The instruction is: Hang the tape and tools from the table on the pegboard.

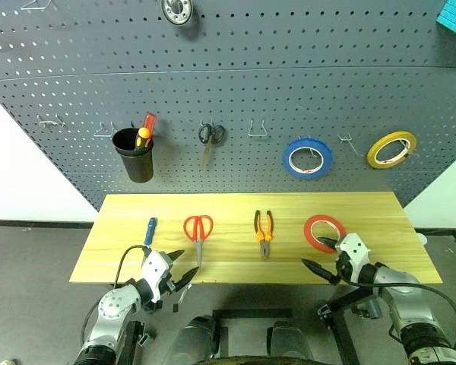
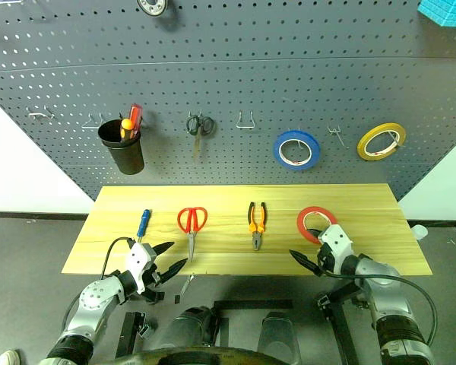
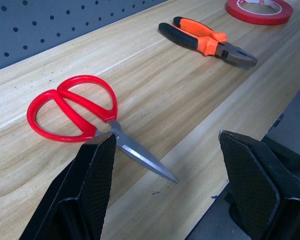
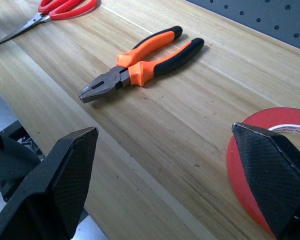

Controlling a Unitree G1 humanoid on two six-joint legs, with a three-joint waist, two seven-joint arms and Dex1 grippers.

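My gripper will hang the red tape [image 1: 310, 234] on the empty hook, and it should swing crooked too, since the yellow tape [image 1: 375, 154] hangs slanted on its thin hook.
On the light wood table [image 1: 365, 209] lie, left to right, a blue-handled screwdriver [image 1: 149, 230], red-handled scissors [image 1: 198, 228], orange-and-black pliers [image 1: 264, 228] and a red tape ring [image 1: 324, 232]. The dark grey pegboard [image 1: 235, 84] rises behind the table. My left gripper [image 1: 184, 266] hovers open at the table's front edge, just before the scissors' blade tip [image 3: 155, 167]. My right gripper [image 1: 317, 252] stands open at the front edge, one finger over the near rim of the red tape [image 4: 270, 150], the pliers [image 4: 140, 65] beyond it. Neither holds anything.
On the pegboard hang a black cup [image 1: 134, 160] with two tools, one red and one orange, small black scissors [image 1: 210, 135], a blue tape ring [image 1: 307, 158] and a yellow tape ring [image 1: 391, 149]. Bare metal hooks [image 1: 258, 129] sit between them. Dark floor lies below the table's front edge.
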